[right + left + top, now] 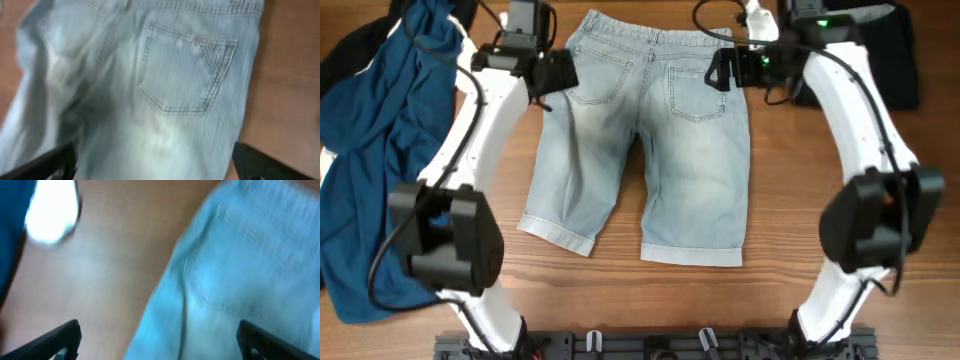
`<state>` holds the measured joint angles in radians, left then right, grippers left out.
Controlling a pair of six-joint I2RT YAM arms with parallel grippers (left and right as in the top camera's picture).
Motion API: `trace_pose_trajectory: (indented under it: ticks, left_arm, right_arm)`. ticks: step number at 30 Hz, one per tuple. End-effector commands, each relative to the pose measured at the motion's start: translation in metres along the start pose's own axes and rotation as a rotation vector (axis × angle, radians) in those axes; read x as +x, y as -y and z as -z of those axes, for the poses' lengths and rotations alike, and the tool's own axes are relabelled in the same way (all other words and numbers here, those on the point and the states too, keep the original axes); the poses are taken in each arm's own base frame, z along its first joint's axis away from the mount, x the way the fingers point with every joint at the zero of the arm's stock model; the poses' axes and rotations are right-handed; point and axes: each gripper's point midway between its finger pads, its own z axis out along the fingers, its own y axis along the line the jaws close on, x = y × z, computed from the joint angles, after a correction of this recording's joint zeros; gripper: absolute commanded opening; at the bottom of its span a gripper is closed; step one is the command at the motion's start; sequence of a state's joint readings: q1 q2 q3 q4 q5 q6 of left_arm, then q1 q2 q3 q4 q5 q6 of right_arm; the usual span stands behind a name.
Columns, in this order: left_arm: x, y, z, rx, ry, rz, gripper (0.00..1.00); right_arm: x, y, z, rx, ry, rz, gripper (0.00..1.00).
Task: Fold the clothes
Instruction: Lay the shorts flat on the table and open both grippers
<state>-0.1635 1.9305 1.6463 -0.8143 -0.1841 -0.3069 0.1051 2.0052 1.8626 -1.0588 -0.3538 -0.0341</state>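
My left gripper should grab the cuff nearer the deep-blue garment (556, 233) and swing it away from me before folding, because the shorts' legs (695, 195) point toward me.
The pale light-blue denim shorts (650, 150) lie flat on the wooden table, back pockets up, waistband at the far side, legs toward me. My left gripper (552, 85) hovers at the shorts' upper left edge; its wrist view shows open fingers (159, 342) over the blurred denim edge (240, 270). My right gripper (720, 68) hovers over the right back pocket near the waistband; its wrist view shows open fingers (154, 162) above the stitched pocket (185, 70). Neither holds anything.
A deep-blue garment (370, 130) lies heaped at the left, under the left arm. A dark cloth (890, 50) lies at the far right. A white object (50, 210) shows in the left wrist view.
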Motion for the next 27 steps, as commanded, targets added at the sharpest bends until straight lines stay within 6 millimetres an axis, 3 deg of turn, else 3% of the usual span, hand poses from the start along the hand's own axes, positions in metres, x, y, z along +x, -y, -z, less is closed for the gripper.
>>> trace_pose_trajectory:
  ticks: [1, 2, 5, 6, 10, 12, 15, 18, 20, 21, 23, 25, 27]
  left_arm:
    - [0.062, -0.007, -0.003, -0.007, -0.256, -0.041, 0.98]
    - [0.086, -0.010, -0.005, -0.010, -0.355, -0.046, 0.95]
    - [0.125, -0.007, -0.004, 0.034, -0.506, -0.039, 0.86]
    - [0.139, -0.004, -0.001, 0.062, -0.562, -0.031, 0.77]
    - [0.176, -0.001, -0.004, 0.080, -0.662, -0.037, 0.20]
    - [0.198, -0.008, -0.014, 0.064, -0.696, -0.036, 0.09]
    - [0.218, -0.029, -0.035, -0.021, -0.689, 0.065, 0.04]
    - [0.209, -0.053, -0.050, -0.118, -0.612, 0.131, 0.04]
    - [0.193, -0.062, -0.060, -0.145, -0.533, 0.139, 0.15]
    - [0.183, -0.061, -0.066, -0.129, -0.490, 0.152, 0.17]
    - [0.166, -0.050, -0.071, -0.065, -0.442, 0.176, 0.11]
    - [0.151, -0.035, -0.060, 0.005, -0.451, 0.188, 0.05]
    - [0.129, -0.026, -0.039, 0.033, -0.442, 0.191, 0.04]
  right_arm:
    - [0.020, -0.002, 0.003, -0.008, -0.072, -0.035, 0.99]
    - [0.023, -0.001, 0.000, -0.008, -0.079, -0.040, 0.99]
    - [0.023, 0.000, -0.004, -0.008, -0.078, -0.039, 1.00]
    - [0.023, 0.001, -0.005, -0.008, -0.076, -0.038, 1.00]
    - [0.021, 0.002, -0.008, -0.008, -0.072, -0.037, 1.00]
    - [0.021, 0.002, -0.008, -0.008, -0.070, -0.036, 0.99]
    - [0.019, 0.002, -0.008, -0.008, -0.063, -0.033, 0.99]
    - [0.018, 0.002, -0.008, -0.008, -0.060, -0.033, 0.99]
    - [0.019, 0.002, -0.008, -0.007, -0.063, -0.034, 0.99]
    - [0.020, 0.002, -0.008, -0.008, -0.067, -0.037, 0.99]
    - [0.025, 0.002, -0.008, -0.008, -0.086, -0.048, 0.99]
    - [0.027, 0.006, -0.009, 0.017, -0.094, -0.071, 0.99]
    - [0.025, 0.024, -0.017, 0.105, -0.070, -0.086, 0.99]
